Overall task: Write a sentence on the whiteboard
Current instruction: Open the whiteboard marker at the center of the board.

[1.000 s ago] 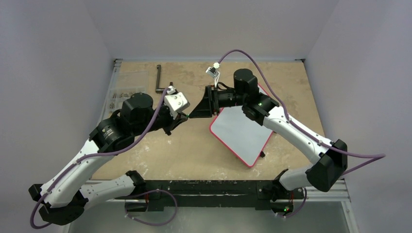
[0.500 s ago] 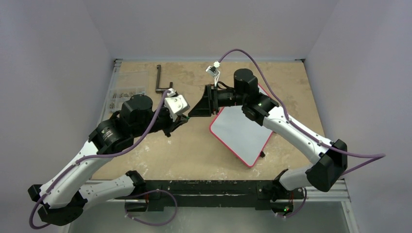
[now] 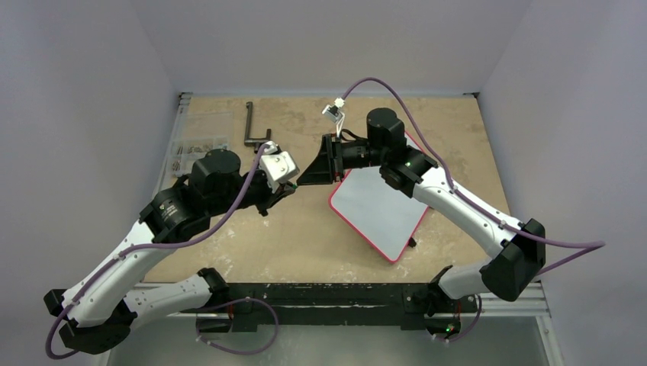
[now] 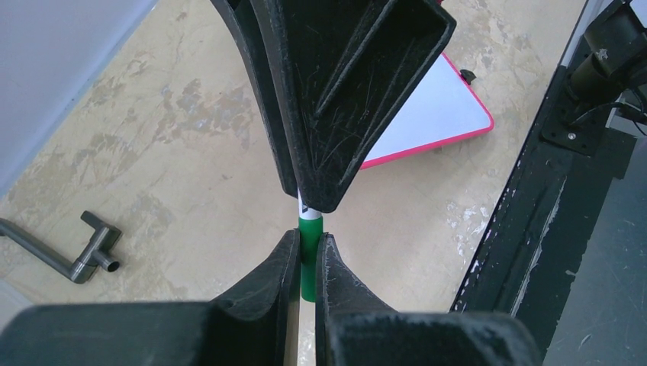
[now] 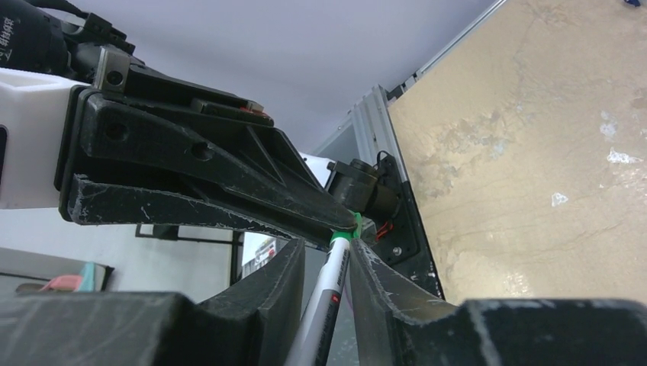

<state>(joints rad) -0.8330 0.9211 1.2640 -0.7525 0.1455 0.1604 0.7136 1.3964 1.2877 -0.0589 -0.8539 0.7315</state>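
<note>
The green cap (image 4: pixel 309 267) is only shallowly held in the left gripper's fingers, so next the left gripper opens, moves in and grips the cap deeper (image 4: pixel 310 227) before it pulls the cap off.
The whiteboard (image 3: pixel 379 210) lies tilted on the table right of centre, red-rimmed, its face blank; it also shows in the left wrist view (image 4: pixel 439 107). No sentence shows on it. My two grippers meet tip to tip above the table, left of the board. My left gripper (image 3: pixel 291 187) (image 4: pixel 310 242) is shut on the green cap (image 4: pixel 310 259) of a marker. My right gripper (image 3: pixel 302 180) (image 5: pixel 329 255) is closing on the marker's white body (image 5: pixel 324 301). The right gripper's black fingers (image 4: pixel 336 91) fill the top of the left wrist view.
A dark metal L-shaped tool (image 3: pixel 251 126) (image 4: pixel 69 255) lies at the back left. A clear plastic box of small parts (image 3: pixel 197 145) sits beside it at the left edge. The black front rail (image 3: pixel 328 293) runs along the near edge.
The left wrist has shifted slightly toward the right gripper. The right gripper is still closing on the marker; the left stays closed on it at the same spot. The board has not moved.
</note>
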